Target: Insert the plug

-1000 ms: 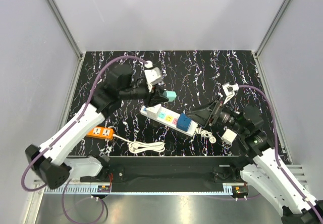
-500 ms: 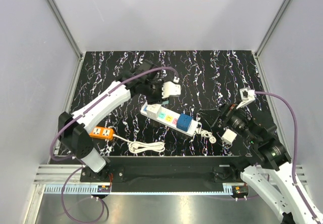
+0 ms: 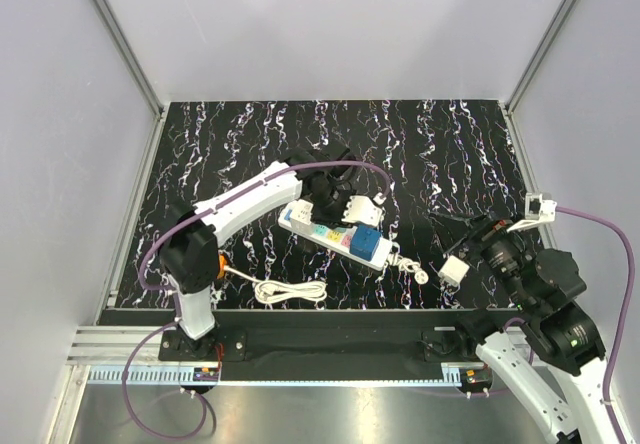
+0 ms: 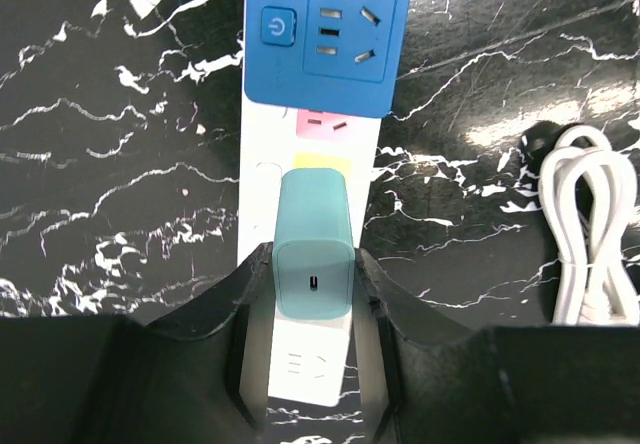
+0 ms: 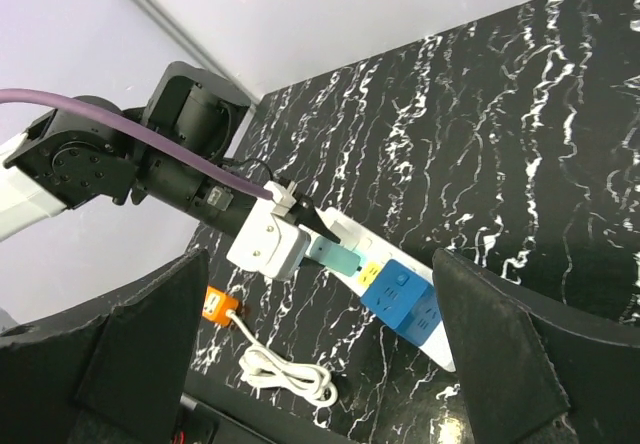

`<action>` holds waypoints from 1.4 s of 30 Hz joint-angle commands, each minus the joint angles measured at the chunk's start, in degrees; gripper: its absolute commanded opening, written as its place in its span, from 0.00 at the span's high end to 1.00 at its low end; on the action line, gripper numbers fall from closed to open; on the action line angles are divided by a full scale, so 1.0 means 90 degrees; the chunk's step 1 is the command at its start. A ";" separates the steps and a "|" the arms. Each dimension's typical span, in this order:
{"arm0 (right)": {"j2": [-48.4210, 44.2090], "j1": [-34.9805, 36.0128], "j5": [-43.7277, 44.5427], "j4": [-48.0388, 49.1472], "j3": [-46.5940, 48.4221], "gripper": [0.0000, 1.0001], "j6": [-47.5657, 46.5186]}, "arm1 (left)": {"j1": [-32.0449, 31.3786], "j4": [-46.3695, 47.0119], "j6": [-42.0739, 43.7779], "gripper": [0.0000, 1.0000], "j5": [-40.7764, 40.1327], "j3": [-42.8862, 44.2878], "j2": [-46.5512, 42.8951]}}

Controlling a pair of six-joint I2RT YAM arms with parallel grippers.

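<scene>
The teal cube (image 4: 315,239) is lined up square above the white strip beside the yellow socket (image 4: 322,161), so my left gripper should keep moving it down until it seats and then let go.
The royal-blue plug (image 3: 366,241) sits on the right end of the white power strip (image 3: 300,216). It also shows in the left wrist view (image 4: 330,34) and the right wrist view (image 5: 405,299). My left gripper (image 4: 314,299) is shut on a small pale teal cube (image 4: 314,249) and holds it over the strip's (image 4: 308,364) coloured sockets, just beside the blue plug. The teal cube is not seated. My right gripper (image 3: 478,232) is open and empty, off to the right of the strip, with its fingers (image 5: 150,344) spread wide.
An orange socket block (image 5: 215,307) with a coiled white cord (image 3: 290,289) lies near the front left, partly under my left arm. A small white block (image 3: 455,269) lies right of the strip's cord end. Grey walls enclose the black marbled table (image 3: 440,144).
My left arm has come almost straight down over the strip, carrying the teal cube. My right arm has drawn back to the right, away from the strip.
</scene>
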 commanded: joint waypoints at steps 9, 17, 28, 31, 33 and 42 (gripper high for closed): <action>-0.0052 -0.0007 0.0633 -0.0215 0.0322 0.00 -0.0246 | -0.0170 -0.0743 0.0713 1.00 -0.0499 0.0839 0.0951; -0.0072 -0.0007 0.0702 -0.0215 0.0283 0.00 -0.0197 | -0.0189 -0.0725 0.0752 1.00 -0.0811 0.0850 0.1147; -0.0091 -0.0007 0.0780 -0.0234 0.0274 0.00 -0.0255 | -0.0199 -0.0549 0.0743 1.00 -0.0812 0.1045 0.1322; -0.0101 -0.0007 0.0780 -0.0244 0.0264 0.00 -0.0265 | -0.0209 -0.0539 0.0733 1.00 -0.0880 0.1055 0.1381; -0.0130 -0.0007 0.0799 -0.0244 0.0254 0.00 -0.0275 | -0.0219 -0.0529 0.0714 1.00 -0.0918 0.1045 0.1439; -0.0199 -0.0007 0.0848 -0.0283 0.0225 0.00 -0.0246 | -0.0336 -0.0510 0.0665 1.00 -0.0958 0.0899 0.1547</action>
